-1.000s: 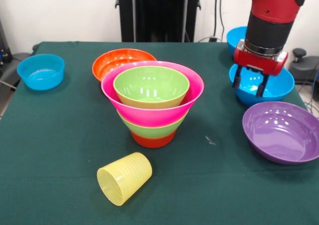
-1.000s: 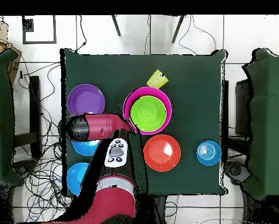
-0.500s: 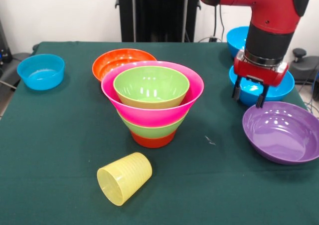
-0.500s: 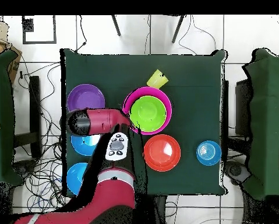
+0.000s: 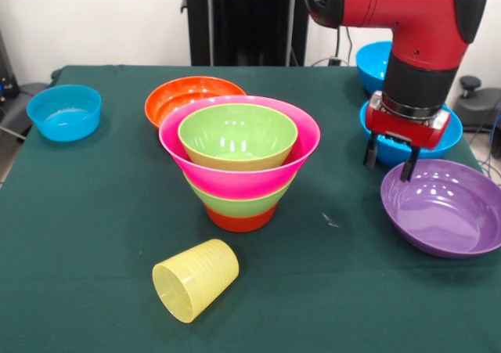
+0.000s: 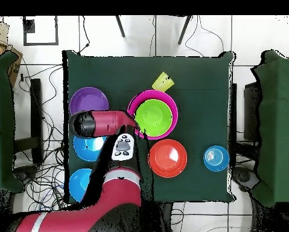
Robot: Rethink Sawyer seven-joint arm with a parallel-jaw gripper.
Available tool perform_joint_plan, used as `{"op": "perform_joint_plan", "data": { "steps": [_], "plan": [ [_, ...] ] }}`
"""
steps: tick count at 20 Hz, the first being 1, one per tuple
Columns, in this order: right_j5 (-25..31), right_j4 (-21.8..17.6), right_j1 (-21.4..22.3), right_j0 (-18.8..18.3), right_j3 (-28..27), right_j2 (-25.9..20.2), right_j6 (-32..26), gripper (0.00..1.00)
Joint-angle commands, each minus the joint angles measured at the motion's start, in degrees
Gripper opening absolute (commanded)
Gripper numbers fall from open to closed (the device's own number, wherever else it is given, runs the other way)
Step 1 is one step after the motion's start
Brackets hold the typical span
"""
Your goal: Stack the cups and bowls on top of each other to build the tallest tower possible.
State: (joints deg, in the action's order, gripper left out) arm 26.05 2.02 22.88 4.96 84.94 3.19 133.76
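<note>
The wide purple bowl (image 5: 445, 212) will tilt steeply when I lift it, because my gripper hangs only at the near rim (image 5: 409, 170) of the bowl, on the side toward my base.
The tower (image 5: 239, 161) stands mid-table: a small orange base, a lime green bowl, a big pink bowl and a lime green bowl inside it; it also shows in the overhead view (image 6: 152, 115). The pale-yellow cup (image 5: 196, 279) lies on its side in front of the tower, mouth toward the camera. My gripper (image 5: 387, 163) is open and empty, hanging over the near rim of a blue bowl (image 5: 446, 136) and the far rim of the purple bowl (image 5: 442, 206). A wide orange bowl (image 5: 184, 95) sits behind the tower.
A blue bowl (image 5: 65, 111) sits at the far left and another blue bowl (image 5: 373, 62) at the back right. In the overhead view the arm (image 6: 104, 124) covers part of the blue bowl (image 6: 89, 148) by the purple bowl (image 6: 89, 101).
My gripper has come down and forward, from above the blue bowl toward the gap between it and the purple bowl. The bowls and cup have not moved.
</note>
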Motion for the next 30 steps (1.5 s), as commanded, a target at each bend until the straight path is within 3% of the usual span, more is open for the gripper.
{"op": "perform_joint_plan", "data": {
  "steps": [1,15,30],
  "plan": [
    [-3.74,0.3,-3.16,-2.78,0.08,-7.94,1.52,1.0],
    [-6.81,-0.62,-3.88,-4.37,1.04,-10.9,2.02,1.0],
    [-7.3,-2.04,-4.67,-3.94,1.69,-10.55,1.27,1.0]
  ]
}}
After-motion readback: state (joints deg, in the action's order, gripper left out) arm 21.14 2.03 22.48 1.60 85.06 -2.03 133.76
